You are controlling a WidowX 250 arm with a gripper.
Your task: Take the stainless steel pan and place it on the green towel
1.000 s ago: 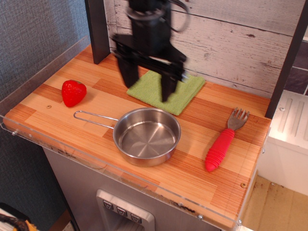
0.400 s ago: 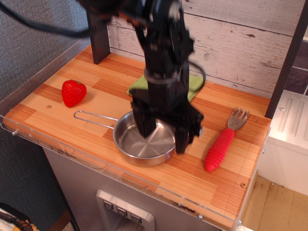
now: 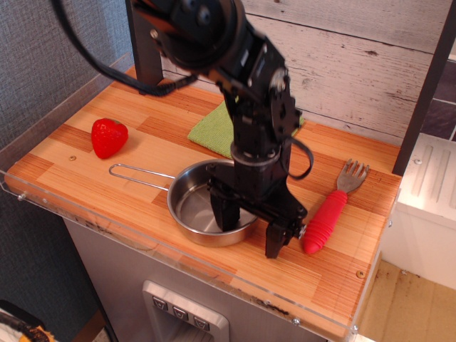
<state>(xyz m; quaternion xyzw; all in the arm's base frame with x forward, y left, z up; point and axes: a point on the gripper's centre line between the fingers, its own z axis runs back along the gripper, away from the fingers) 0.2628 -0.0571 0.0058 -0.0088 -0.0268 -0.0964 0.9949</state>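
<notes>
My gripper will keep the stainless steel pan almost level when it lifts, because its fingers reach low around the pan's rim and the pan's handle is only thin wire.
The stainless steel pan sits on the wooden counter near the front edge, its wire-loop handle pointing left. The green towel lies flat behind it, partly hidden by the arm. My black gripper is open and lowered over the pan's right rim: one finger is inside the pan, the other finger is outside it on the counter. The jaws straddle the rim with a gap between them.
A red strawberry lies at the left of the counter. A red-handled metal fork lies right of the pan, close to my outer finger. A clear acrylic wall runs along the front and left edges. A plank wall stands behind.
The gripper came forward from above the towel and dropped down to the pan. It now straddles the pan's right rim, lower and nearer the front than before. The pan has not moved.
</notes>
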